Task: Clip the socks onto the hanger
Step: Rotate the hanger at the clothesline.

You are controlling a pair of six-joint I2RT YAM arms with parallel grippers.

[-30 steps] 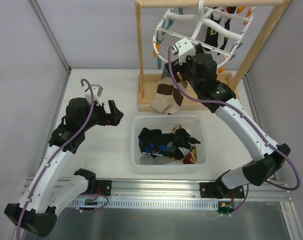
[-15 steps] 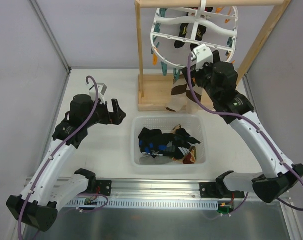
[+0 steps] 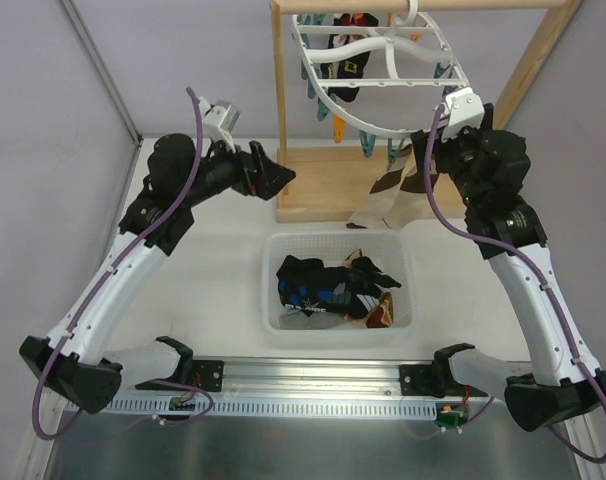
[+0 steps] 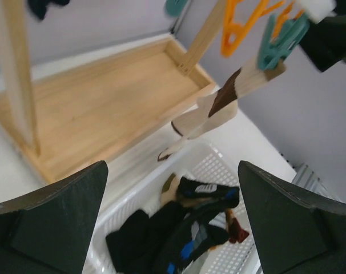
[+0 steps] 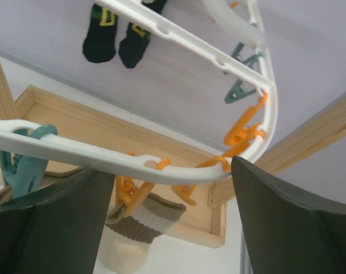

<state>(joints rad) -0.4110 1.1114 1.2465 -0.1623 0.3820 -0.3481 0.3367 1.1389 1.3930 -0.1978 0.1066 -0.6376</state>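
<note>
I see that the striped sock (image 3: 388,195) takes up the hanger's near side, so I should turn the ring to bring the empty teal clothespins (image 3: 367,143) to the front before I take another sock.
The white hanger (image 3: 368,70) hangs from the wooden stand's top bar, with orange and teal clothespins under its ring. A brown-and-cream striped sock (image 3: 388,195) dangles from its near right side, held by an orange clothespin (image 5: 133,191). A teal clothespin (image 5: 21,165) holds another cuff beside it. A black pair (image 5: 113,40) hangs at the far side. More socks (image 3: 333,285) lie in the white basket (image 3: 338,240). My right gripper (image 3: 425,140) is open, and the hanger's rim (image 5: 93,154) crosses between its fingers. My left gripper (image 3: 273,180) is open and empty, above the basket's far left corner.
The wooden stand's base tray (image 3: 318,185) and upright post (image 3: 279,110) stand just behind the basket. A slanted wooden brace (image 3: 528,70) rises at the right. Grey walls close in the table on both sides.
My left arm has risen and swung right toward the stand's post. My right arm has moved right, and the hanger has turned, carrying the striped sock rightward.
</note>
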